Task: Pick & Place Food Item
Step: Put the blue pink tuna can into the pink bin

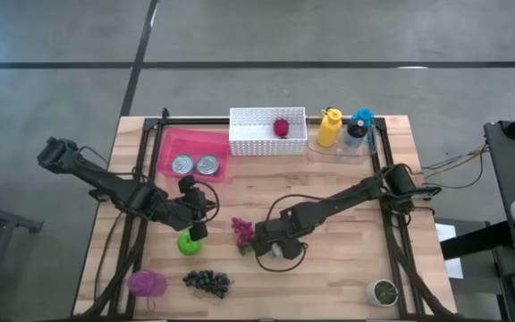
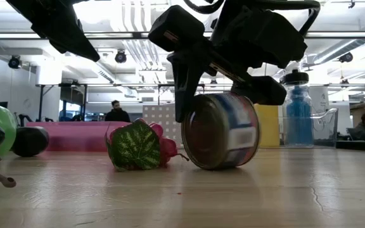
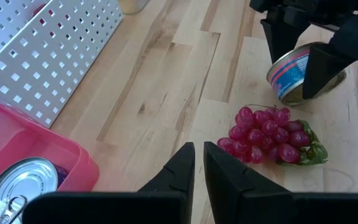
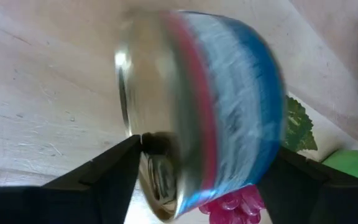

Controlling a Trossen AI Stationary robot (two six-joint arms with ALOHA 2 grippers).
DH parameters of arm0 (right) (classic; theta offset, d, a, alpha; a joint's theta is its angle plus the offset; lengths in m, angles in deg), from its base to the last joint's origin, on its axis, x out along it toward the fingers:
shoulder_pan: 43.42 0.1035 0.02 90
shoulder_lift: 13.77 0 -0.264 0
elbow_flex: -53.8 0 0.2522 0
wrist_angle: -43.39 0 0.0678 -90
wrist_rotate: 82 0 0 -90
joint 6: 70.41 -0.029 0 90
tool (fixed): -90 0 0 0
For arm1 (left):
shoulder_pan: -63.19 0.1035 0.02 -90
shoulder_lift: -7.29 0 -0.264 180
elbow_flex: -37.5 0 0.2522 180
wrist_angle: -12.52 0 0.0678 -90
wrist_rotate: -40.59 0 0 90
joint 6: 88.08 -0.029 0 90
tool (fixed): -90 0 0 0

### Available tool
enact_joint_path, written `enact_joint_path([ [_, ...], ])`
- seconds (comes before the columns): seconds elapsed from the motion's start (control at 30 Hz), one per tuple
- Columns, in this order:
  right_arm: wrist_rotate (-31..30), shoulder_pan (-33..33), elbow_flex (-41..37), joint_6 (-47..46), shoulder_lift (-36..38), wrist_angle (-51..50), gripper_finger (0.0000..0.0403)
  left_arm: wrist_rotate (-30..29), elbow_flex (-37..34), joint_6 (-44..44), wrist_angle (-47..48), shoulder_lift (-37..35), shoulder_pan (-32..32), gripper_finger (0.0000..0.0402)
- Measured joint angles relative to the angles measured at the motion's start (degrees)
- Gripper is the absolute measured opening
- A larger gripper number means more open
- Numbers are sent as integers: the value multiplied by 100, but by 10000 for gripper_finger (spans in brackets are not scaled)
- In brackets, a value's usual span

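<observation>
My right gripper should open, line its fingers up with the tin can's flat ends (image 4: 145, 93) and then close squarely, because the tin can (image 4: 219, 102) lies at a slant across its fingers.
My right gripper (image 1: 274, 248) is open around a tin can with a blue and red label (image 3: 293, 73), near the table's middle. A bunch of red grapes on a green leaf (image 1: 241, 231) lies on the wood just left of the can. My left gripper (image 3: 199, 167) is shut and holds nothing; it hovers left of the grapes, above a green apple (image 1: 189, 242). A pink bin (image 1: 179, 143) holding two cans sits toward the far left. A white perforated basket (image 1: 249, 143) with a dark red item (image 1: 281, 128) stands at the far edge. The can turns loosely between my right gripper's two open fingers, one finger (image 3: 320, 65) over the can's flat end and the other (image 3: 275, 34) behind the opposite end. The fingers come slanting down from the right. The can lies on its side, its curved wall (image 2: 224, 161) at the table surface.
Black grapes (image 1: 206, 281) and a purple item (image 1: 147, 283) lie near the front left edge. A small potted plant (image 1: 384, 292) sits at the front right. A yellow bottle (image 1: 329, 128) and a blue bottle (image 1: 358, 130) stand in a clear tray at the far right.
</observation>
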Motion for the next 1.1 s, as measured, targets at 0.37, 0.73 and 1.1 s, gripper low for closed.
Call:
enact_joint_path([
  [0.37,2,-1,9,-8,0,75,200,0,0,0,0,0,0,39],
  [0.73,0,-2,9,-66,0,74,210,0,0,0,0,0,0,39],
  [1.1,4,-2,-1,20,-2,27,243,1,0,0,2,0,0,39],
])
